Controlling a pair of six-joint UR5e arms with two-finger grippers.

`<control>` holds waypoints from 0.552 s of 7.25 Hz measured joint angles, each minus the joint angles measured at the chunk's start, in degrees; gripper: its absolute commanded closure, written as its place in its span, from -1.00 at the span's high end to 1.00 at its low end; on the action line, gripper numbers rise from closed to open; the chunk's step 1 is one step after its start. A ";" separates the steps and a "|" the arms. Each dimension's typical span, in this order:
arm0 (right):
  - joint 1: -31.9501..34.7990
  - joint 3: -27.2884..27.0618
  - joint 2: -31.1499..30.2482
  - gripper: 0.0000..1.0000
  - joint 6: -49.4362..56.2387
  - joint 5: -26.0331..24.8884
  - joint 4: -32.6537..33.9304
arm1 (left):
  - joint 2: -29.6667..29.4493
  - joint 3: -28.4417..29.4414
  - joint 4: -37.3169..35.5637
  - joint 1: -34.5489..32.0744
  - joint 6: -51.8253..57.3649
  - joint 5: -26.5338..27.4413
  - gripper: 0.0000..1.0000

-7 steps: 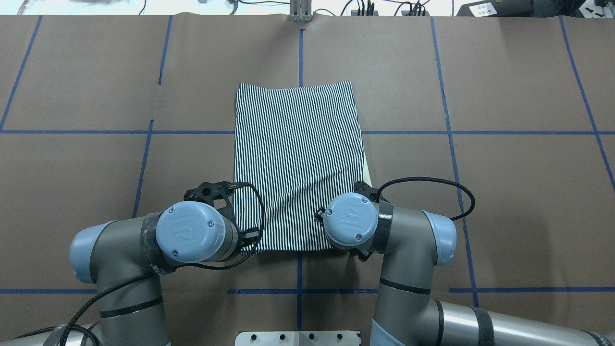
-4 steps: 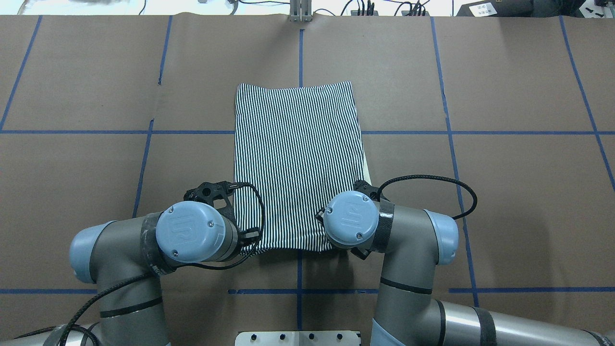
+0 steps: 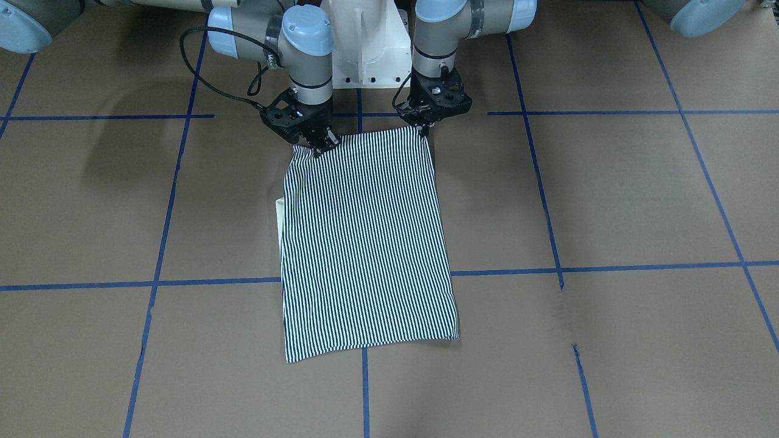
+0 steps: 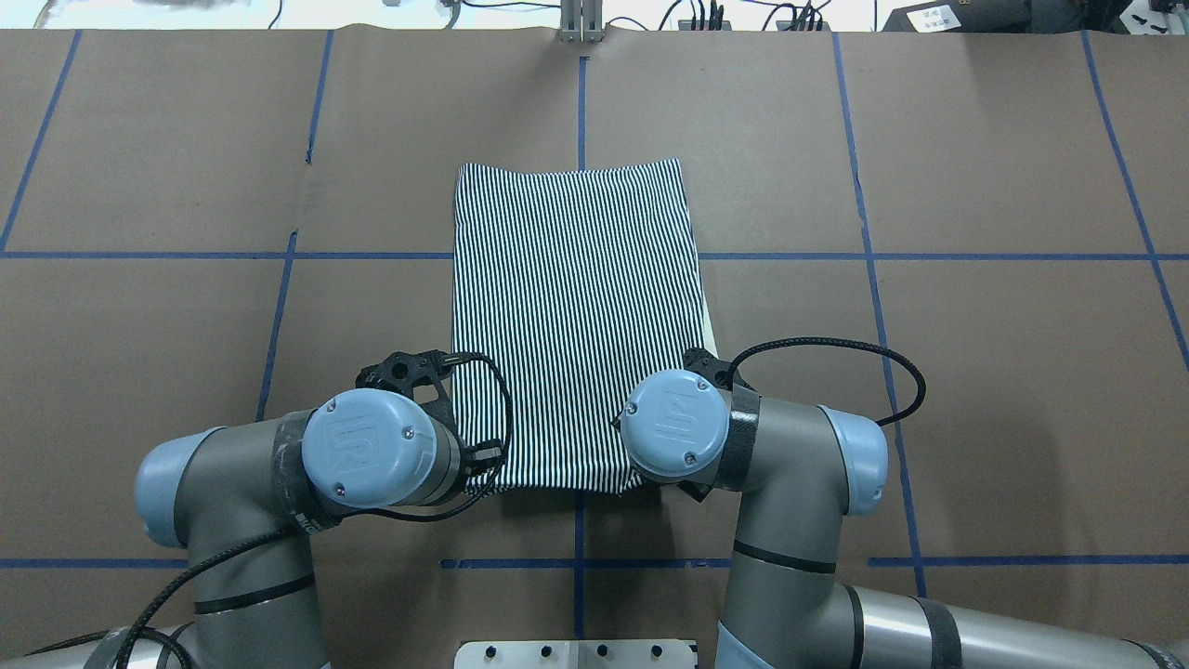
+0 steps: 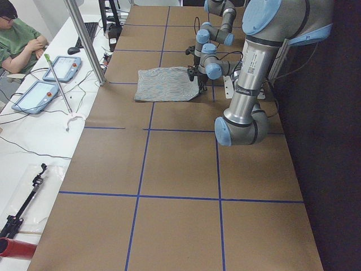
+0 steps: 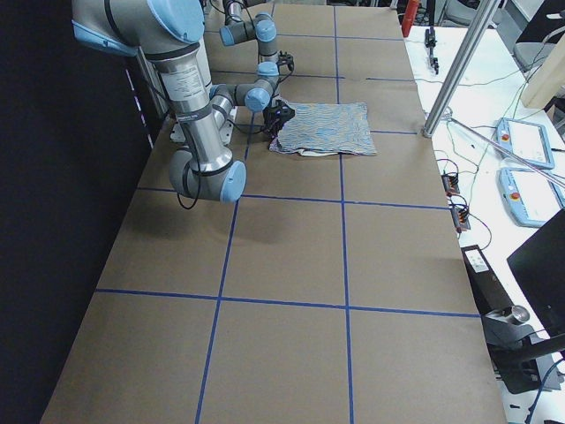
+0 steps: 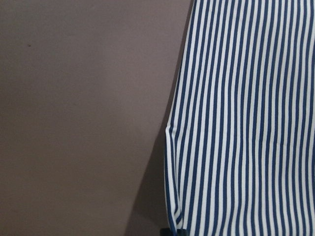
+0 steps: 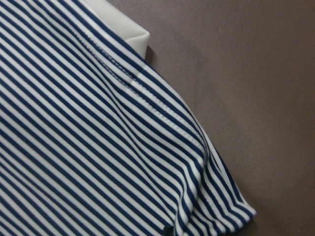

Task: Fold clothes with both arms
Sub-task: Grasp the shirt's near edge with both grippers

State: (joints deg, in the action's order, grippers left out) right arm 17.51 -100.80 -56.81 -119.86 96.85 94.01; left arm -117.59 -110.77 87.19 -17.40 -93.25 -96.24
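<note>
The shirt's near hem [image 3: 376, 134] is held by my left gripper and right gripper, so they should next drag the flat shirt back toward the white pedestal base; it's too early to carry the hem over toward the shirt's far end [image 3: 372, 342].
The clothes are one navy-and-white striped shirt [image 3: 365, 243], folded into a long rectangle and lying flat mid-table [image 4: 576, 316]. A cream collar [image 3: 279, 210] pokes out from under one long edge. In the front-facing view my left gripper [image 3: 425, 129] is shut on the shirt's near corner on the view's right. My right gripper [image 3: 319, 146] pinches the other near corner. That near hem sits slightly off the table. From overhead the blue wrist caps of the left arm [image 4: 372, 446] and right arm [image 4: 673, 432] hide both sets of fingers. The wrist views show only striped cloth [image 7: 246, 123], the collar and the brown table.
The brown table [image 4: 975, 372] is gridded with blue tape. The white pedestal base [image 3: 365, 42] stands just behind the grippers. Past the table's far edge is a metal post [image 5: 84, 39], tablets [image 5: 62, 68] and cables. A seated person [image 5: 20, 42] is beside them.
The right gripper has closed on the shirt's near right corner. The left arm is nearly still.
</note>
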 measured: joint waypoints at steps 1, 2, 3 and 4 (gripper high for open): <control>-0.01 -0.33 0.07 -1.00 0.07 0.15 0.02 | 0.07 -0.09 0.00 0.07 0.00 0.00 -1.00; -0.08 -1.13 -0.02 -1.00 0.19 0.41 0.03 | 0.22 -0.32 -0.02 0.56 -0.02 0.04 -1.00; -0.46 -2.49 -0.32 -1.00 0.25 0.59 0.04 | 0.29 -0.70 -0.14 1.92 -0.12 0.11 -1.00; -1.53 -4.07 -0.59 -1.00 0.24 0.65 0.08 | 0.30 -1.23 -0.41 3.98 -0.39 0.13 -1.00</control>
State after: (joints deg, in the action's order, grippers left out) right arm 15.97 -104.86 -57.41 -119.62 97.49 94.08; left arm -117.29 -112.00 86.78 -13.42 -93.64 -96.11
